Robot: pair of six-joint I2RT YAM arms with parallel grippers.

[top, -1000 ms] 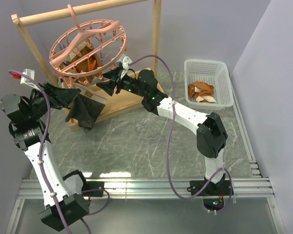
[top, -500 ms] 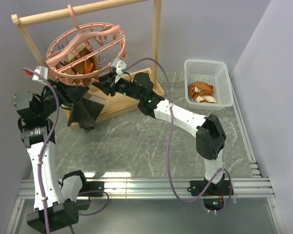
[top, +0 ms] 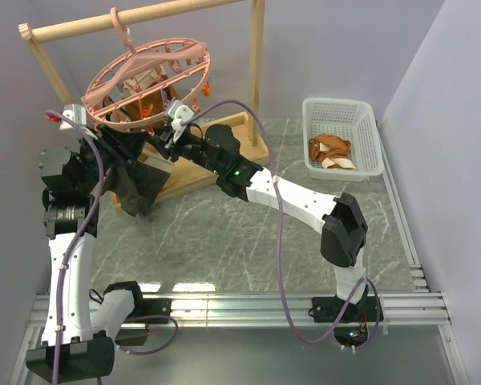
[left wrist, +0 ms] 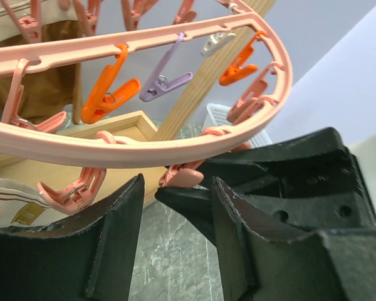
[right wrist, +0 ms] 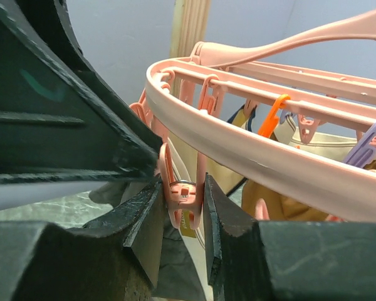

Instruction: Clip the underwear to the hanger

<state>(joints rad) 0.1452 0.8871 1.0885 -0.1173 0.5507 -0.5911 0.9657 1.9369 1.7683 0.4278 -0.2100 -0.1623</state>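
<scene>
Next, my right gripper takes a new grip on the clip's lower end (right wrist: 183, 199) and turns the clip, because the pink clip's legs (right wrist: 201, 164) face the wrong way for my left gripper's fingers to squeeze.
The pink hanger (top: 176, 46) hangs by its hook from the wooden rack, tilted. The dark underwear (top: 140, 186) droops below the ring's near side, its pale waistband (left wrist: 12, 204) toward the hanger. My right gripper (top: 167, 138) reaches under the ring's rim (right wrist: 257, 160) and is shut on a pink clip (right wrist: 185, 191), squeezing its two legs. Behind that clip hang the waistband and the dark fabric (right wrist: 172, 263). My left gripper (top: 116, 147) is just left of it, under the rim (left wrist: 144, 147). Its jaws (left wrist: 177, 185) stand open with a pink clip and my right gripper's tip showing between them.
The wooden rack's bar (top: 136, 20) and base board (top: 212, 156) stand at the back left. Tan cloth pieces (top: 136, 92) hang on the hanger's far clips. A white basket (top: 369, 136) at the right holds orange-and-cream garments (top: 331, 151). Walls close in left and right.
My left arm has moved right to the ring, its jaws narrowing. My right gripper has slid left under the rim and shut on a clip. The hanger has tilted.
</scene>
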